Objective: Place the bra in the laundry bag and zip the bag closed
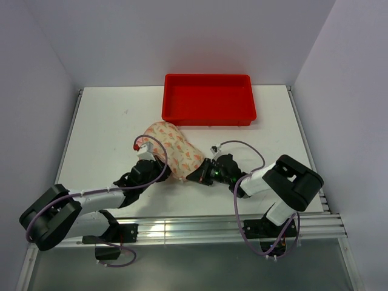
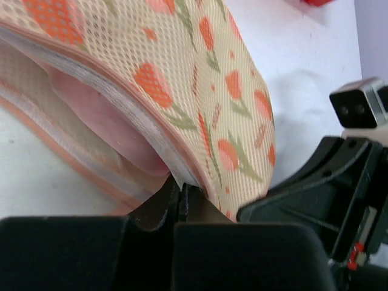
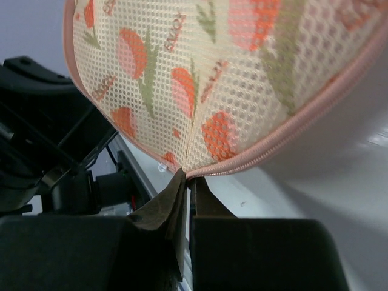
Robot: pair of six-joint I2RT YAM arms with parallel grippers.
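My left gripper should open, as it holds the edge (image 2: 179,159) of the bag's opening while the zip pull (image 3: 162,167) is next to my right gripper. I should then take the pull.
The laundry bag (image 1: 173,147), a cream mesh pouch with pink-orange motifs, lies in the middle of the table. In the left wrist view the laundry bag (image 2: 200,79) gapes open and the pale pink bra (image 2: 103,118) shows inside it. My left gripper (image 1: 159,171) is shut on the bag's open edge at its near left side (image 2: 182,188). My right gripper (image 1: 193,176) is shut on the bag's pink zip edging (image 3: 291,130) at its near right end (image 3: 188,177). The cable of my left arm loops at the bag's left.
A red plastic tray (image 1: 209,98) stands behind the bag at the back of the white table (image 1: 103,133). Grey walls close in on both sides. The two wrists sit close together at the bag's near end.
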